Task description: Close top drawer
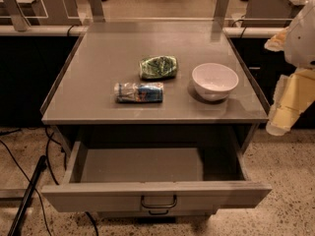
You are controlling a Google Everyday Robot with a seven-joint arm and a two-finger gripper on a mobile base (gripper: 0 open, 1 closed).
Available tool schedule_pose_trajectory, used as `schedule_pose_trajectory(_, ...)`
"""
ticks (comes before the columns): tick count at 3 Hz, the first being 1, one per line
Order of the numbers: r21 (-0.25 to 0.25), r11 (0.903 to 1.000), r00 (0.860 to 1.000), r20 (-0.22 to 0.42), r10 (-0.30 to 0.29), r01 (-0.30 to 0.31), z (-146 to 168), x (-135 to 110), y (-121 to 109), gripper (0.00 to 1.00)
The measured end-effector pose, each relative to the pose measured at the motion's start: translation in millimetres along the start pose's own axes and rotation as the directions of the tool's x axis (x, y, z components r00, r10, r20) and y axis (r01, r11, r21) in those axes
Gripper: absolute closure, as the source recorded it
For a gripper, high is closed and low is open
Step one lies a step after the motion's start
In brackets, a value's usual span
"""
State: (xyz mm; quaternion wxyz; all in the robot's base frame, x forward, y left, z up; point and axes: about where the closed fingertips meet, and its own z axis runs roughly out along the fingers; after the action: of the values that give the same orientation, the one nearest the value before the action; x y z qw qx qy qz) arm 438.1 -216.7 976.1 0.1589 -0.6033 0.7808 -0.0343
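My gripper will push near the corner of the top drawer [157,194], and the drawer will slide in evenly because the sides [237,159] go straight back into the cabinet.
The top drawer [98,195] of a grey metal cabinet stands pulled far out toward me. Its shallow tray [142,163] is empty. The long flat front panel has a small dark loop handle [158,202] at its centre. My gripper [281,117] hangs at the right edge of the view, beside the cabinet's right side. It is level with the cabinet top, above and to the right of the drawer front, and touches nothing. The pale arm [302,33] rises above it.
On the cabinet top [98,58] lie a green can on its side [158,67], a silver-and-blue drink can on its side [139,92] and a white bowl [214,81]. A lower drawer handle [158,212] shows under the open drawer. Cables and a dark pole [27,195] lie on the floor at left.
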Motion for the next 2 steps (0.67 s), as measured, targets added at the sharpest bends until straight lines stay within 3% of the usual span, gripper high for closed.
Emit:
schedule_pose_trajectory(1,0.0,1.0,1.0,0.0,0.0,0.0,0.0,0.0,0.0,0.0)
schedule_pose_trajectory(2,0.0,1.0,1.0,-0.001,0.001,-0.001,0.0,0.3,0.1,0.17)
